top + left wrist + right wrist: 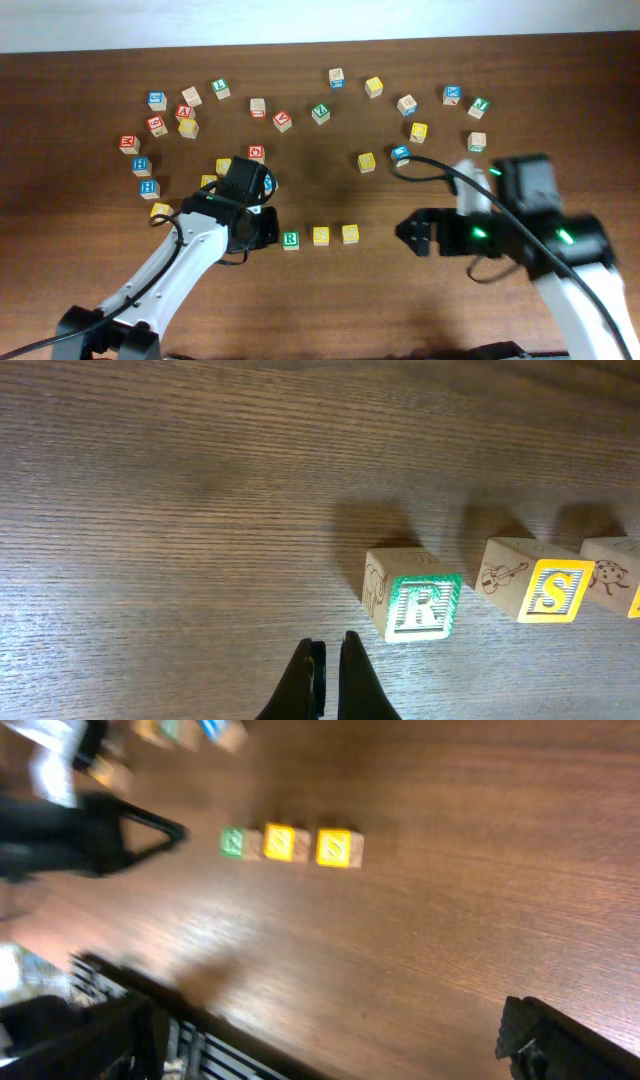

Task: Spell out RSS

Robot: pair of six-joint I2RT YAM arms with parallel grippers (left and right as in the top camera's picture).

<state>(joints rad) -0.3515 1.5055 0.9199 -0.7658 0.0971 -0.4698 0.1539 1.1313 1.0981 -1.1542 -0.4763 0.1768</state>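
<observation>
The green R cube and yellow S cubes have gaps (306, 239) between them, so the robot's right gripper should close and push the end S cube (350, 234) toward the left gripper.
The green R cube (290, 239) and two yellow S cubes (320, 236) (350, 233) stand in a row reading R S S at the front middle of the table. My left gripper (268, 225) is shut and empty just left of the R cube. In the left wrist view its fingertips (328, 645) are close together, with the R cube (420, 607), one S cube (548, 590) and the other S cube (620, 585) to the right. My right gripper (415, 232) is open and empty to the right of the row. The blurred right wrist view shows its fingers (330, 1050) spread wide and the row (279, 842) beyond.
Several other letter cubes lie scattered across the back of the table, such as a red one (282, 121), a yellow one (366, 161) and a blue one (147, 186). A black cable (430, 165) loops by the right arm. The table's front edge (200, 1010) shows in the right wrist view.
</observation>
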